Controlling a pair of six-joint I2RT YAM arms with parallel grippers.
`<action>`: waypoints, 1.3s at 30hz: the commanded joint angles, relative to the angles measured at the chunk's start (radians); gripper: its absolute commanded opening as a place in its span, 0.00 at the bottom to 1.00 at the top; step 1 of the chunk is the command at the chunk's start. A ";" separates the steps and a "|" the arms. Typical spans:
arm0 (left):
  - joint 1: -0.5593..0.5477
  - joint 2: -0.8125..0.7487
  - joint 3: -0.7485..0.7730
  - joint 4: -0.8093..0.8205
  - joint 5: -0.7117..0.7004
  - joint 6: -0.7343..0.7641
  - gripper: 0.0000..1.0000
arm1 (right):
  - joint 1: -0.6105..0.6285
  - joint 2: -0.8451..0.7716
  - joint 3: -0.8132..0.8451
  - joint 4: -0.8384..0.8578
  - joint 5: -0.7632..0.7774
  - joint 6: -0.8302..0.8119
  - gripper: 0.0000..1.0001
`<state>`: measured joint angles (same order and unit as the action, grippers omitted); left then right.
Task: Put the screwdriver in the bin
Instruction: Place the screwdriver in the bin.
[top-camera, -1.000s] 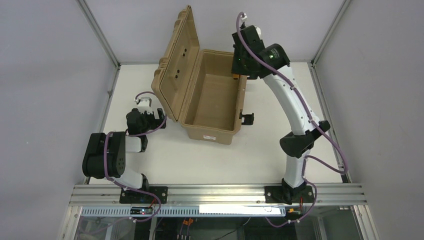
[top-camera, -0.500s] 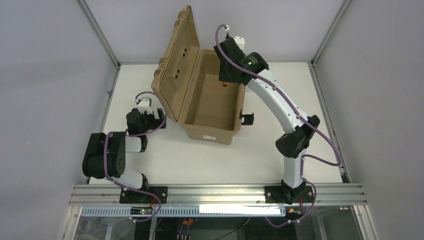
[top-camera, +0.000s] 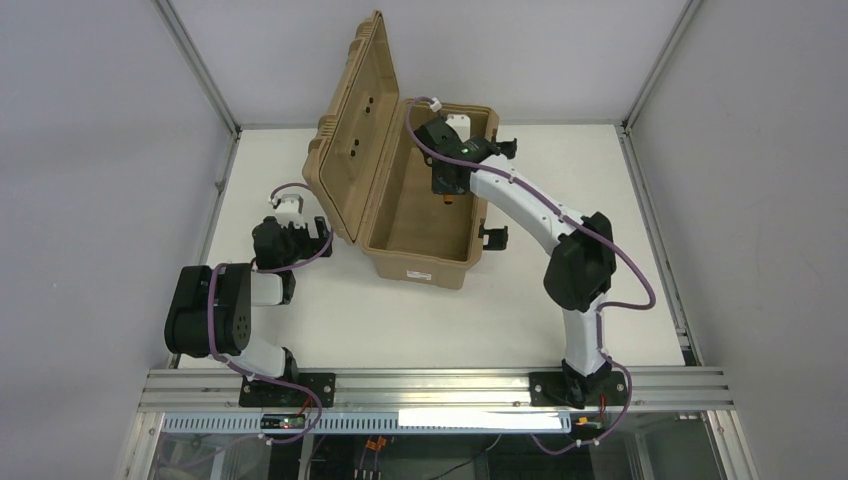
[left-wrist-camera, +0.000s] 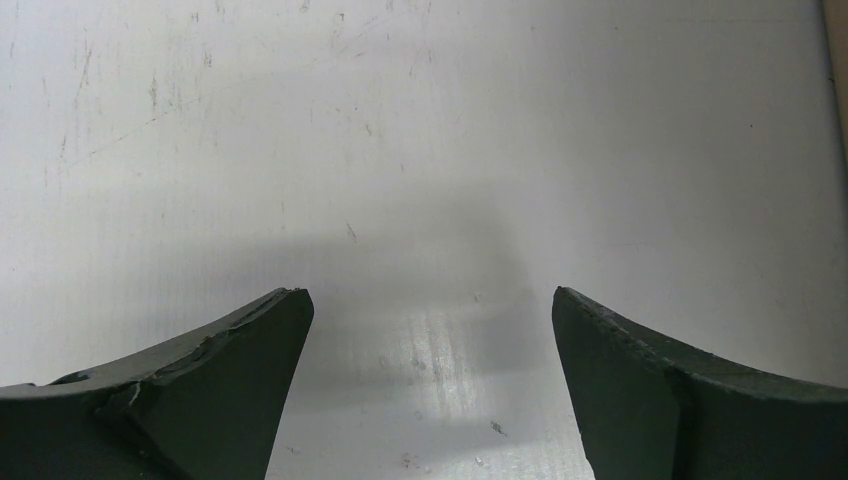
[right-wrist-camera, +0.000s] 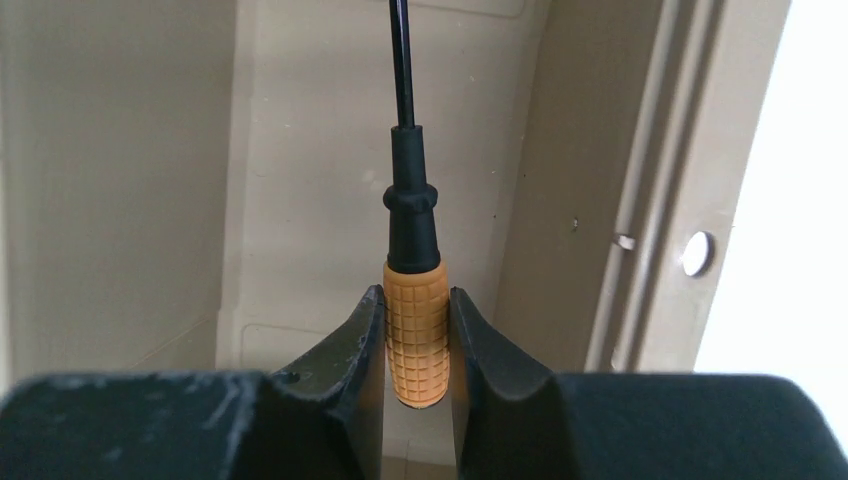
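Observation:
The screwdriver (right-wrist-camera: 409, 200) is hanging between the bin's sides and is lined up with the bin's long side, so the robot's right gripper should keep going down until the orange handle gets close to the bin's bottom (top-camera: 440, 222).
The bin (top-camera: 372, 170) is a tan hard case standing open at the table's back middle, its ribbed lid upright on the left. My right gripper (top-camera: 447, 190) hangs over the bin's inside and is shut on the screwdriver (right-wrist-camera: 415, 330) by its orange handle; the thin black shaft lies level, pointing toward the bin's back. A bit of orange shows under the gripper in the top view (top-camera: 449, 196). My left gripper (left-wrist-camera: 430, 330) is open and empty over bare white table, left of the bin (top-camera: 300, 235).
Black latches (top-camera: 492, 236) stick out on the bin's right wall. The bin's inner wall and rim (right-wrist-camera: 650, 200) rise close on the right of the screwdriver. Frame posts stand at the table's back corners.
My right arm has swung left and down from the bin's far right rim to over its inside, carrying the screwdriver. The left arm has not moved.

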<state>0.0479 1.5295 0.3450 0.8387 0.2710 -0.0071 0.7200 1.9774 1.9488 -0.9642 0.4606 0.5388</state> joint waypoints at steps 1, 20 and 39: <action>0.010 -0.019 -0.001 0.053 0.019 0.009 0.99 | 0.005 0.027 -0.046 0.106 0.031 0.024 0.00; 0.010 -0.019 -0.001 0.053 0.021 0.009 0.99 | 0.003 0.161 -0.278 0.298 -0.015 0.101 0.05; 0.010 -0.019 -0.001 0.053 0.020 0.009 0.99 | 0.003 0.122 -0.261 0.277 -0.017 0.093 0.99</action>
<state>0.0479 1.5291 0.3450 0.8387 0.2714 -0.0071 0.7326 2.1487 1.6714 -0.6613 0.4255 0.6422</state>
